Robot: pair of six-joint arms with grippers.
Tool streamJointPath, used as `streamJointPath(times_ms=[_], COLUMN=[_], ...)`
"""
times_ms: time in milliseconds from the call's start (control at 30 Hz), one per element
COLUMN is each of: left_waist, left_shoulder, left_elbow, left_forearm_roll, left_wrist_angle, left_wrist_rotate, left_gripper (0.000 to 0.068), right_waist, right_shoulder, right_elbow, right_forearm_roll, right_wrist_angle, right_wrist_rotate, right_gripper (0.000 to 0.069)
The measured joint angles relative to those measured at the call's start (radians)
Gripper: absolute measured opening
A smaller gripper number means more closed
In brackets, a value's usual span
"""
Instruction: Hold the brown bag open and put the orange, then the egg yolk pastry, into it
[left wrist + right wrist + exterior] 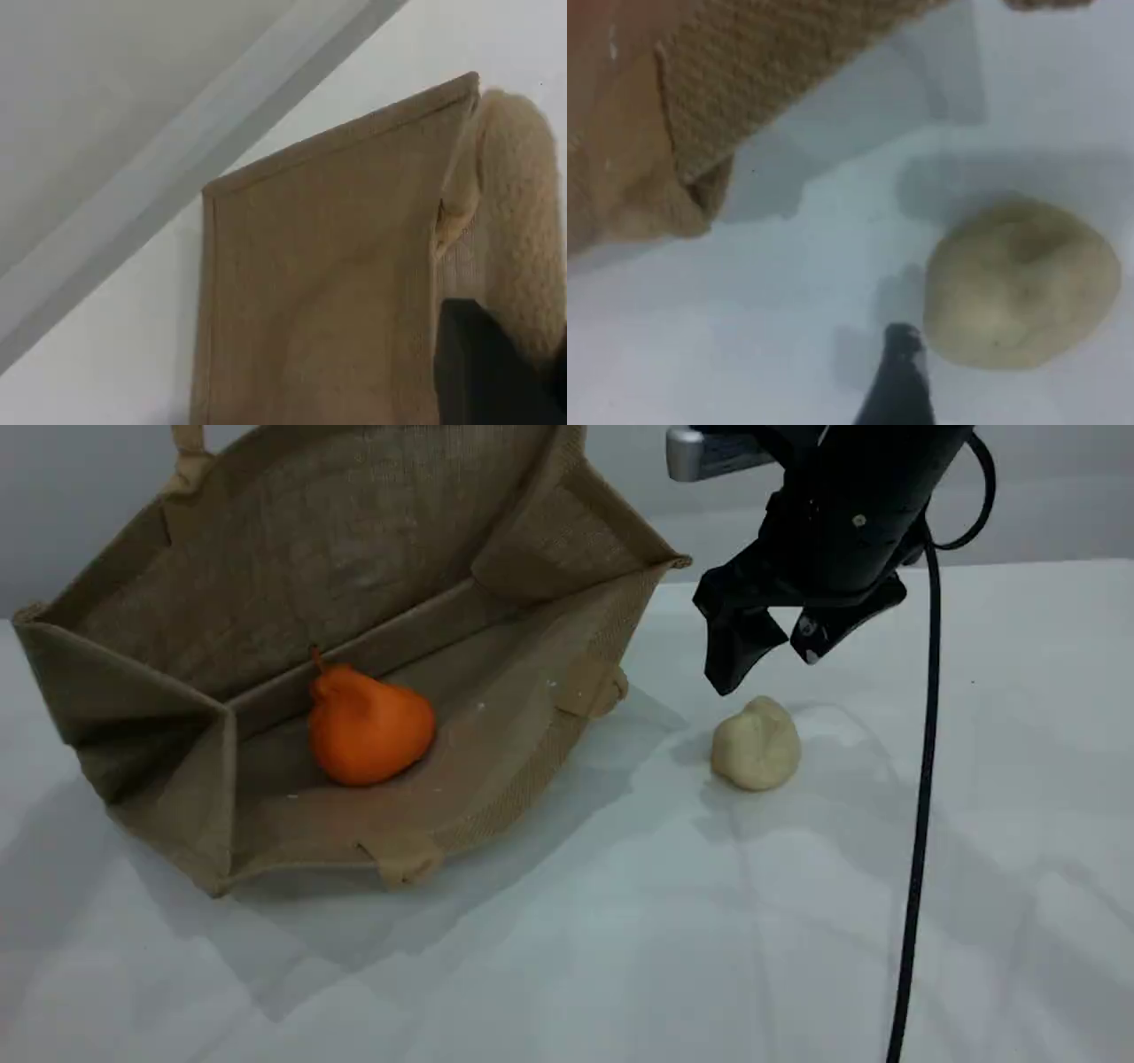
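The uneven top of the egg yolk pastry (756,745) has a dimple (1029,241) in it, so I expect the pastry to crease around the fingers of the robot's right gripper when the robot lifts it.
The brown bag (496,717) lies on its side with its mouth wide toward the camera. Its upper handle (188,447) runs out of the top of the scene view. In the left wrist view my left gripper (496,372) is shut on that padded handle (518,221), beside the bag's woven side (319,283). The orange (368,728) pear rests inside the bag on its lower wall. The egg yolk pastry (756,744) sits on the table right of the bag. My right gripper (766,671) hangs open just above it, apart from it. In the right wrist view one fingertip (899,385) shows left of the pastry (1021,282).
A black cable (921,797) hangs from the right arm down to the bottom edge, right of the pastry. The bag's lower handle ends (407,859) stick out onto the white tablecloth (620,939). A grey wall stands behind.
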Motion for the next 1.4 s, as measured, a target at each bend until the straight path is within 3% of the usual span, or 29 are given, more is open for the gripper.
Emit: streamJointPath(times_ms=[1100, 1233, 1400], left_waist=[-0.001, -0.001, -0.001], left_shoulder=[0.000, 0.000, 0.000], left_elbow=[0.000, 0.000, 0.000], left_forearm_roll=[-0.032, -0.032, -0.032], left_wrist_angle=[0.000, 0.000, 0.000], left_wrist_rotate=[-0.004, -0.004, -0.004], left_gripper=[0.0081, 0.0081, 0.0081], right_waist=[0.002, 0.002, 0.002], right_shoulder=[0.127, 0.127, 0.126], right_elbow=[0.000, 0.000, 0.000], right_forearm_roll=[0.041, 0.041, 0.041], right_wrist_angle=[-0.122, -0.123, -0.109], right_wrist_rotate=[-0.002, -0.002, -0.003], right_gripper=[0.0538, 0.0458, 0.0223])
